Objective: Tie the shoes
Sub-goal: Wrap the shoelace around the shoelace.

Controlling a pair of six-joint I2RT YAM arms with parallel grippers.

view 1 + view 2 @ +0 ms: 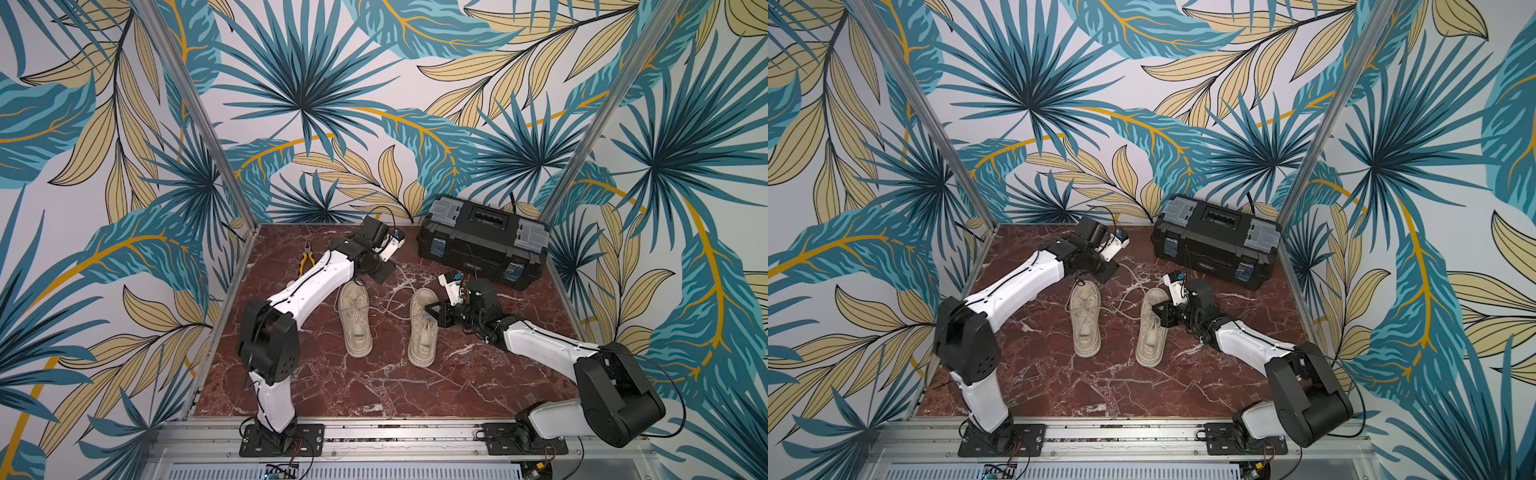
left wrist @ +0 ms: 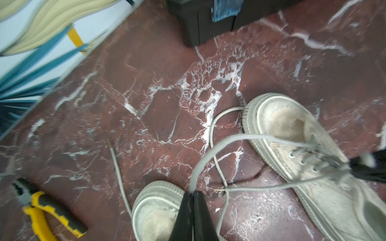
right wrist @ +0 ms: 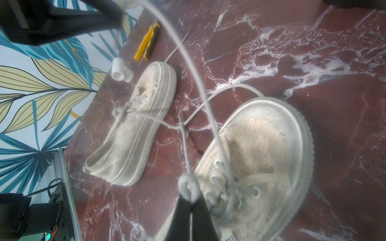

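My left gripper keeps carrying the long lace across the shoe and next lets it go beside the shoe's heel, while my right gripper holds the loop [image 3: 188, 186] above the shoe's eyelets.
Two worn cream shoes lie side by side, toes toward the back: the left shoe [image 1: 355, 320] [image 2: 154, 210] [image 3: 135, 129] and the right shoe [image 1: 423, 328] [image 2: 302, 158] [image 3: 263, 154]. My left gripper [image 1: 381, 275] [image 2: 193, 193] hovers over the left shoe's toe. It is shut on a long lace [image 2: 225, 144] [image 3: 198, 73] that arcs across to the right shoe's eyelets. My right gripper [image 1: 428, 308] [image 3: 191, 201] sits just above the right shoe's eyelets, shut on a small folded loop of lace [image 3: 188, 185]. More loose lace trails on the floor between the shoes.
A black toolbox [image 1: 482, 245] [image 1: 1217, 241] stands at the back right on the red marble floor [image 1: 374, 386]. Yellow-handled pliers [image 1: 306, 259] [image 2: 48, 210] lie at the back left beside the left arm. Patterned walls close in three sides.
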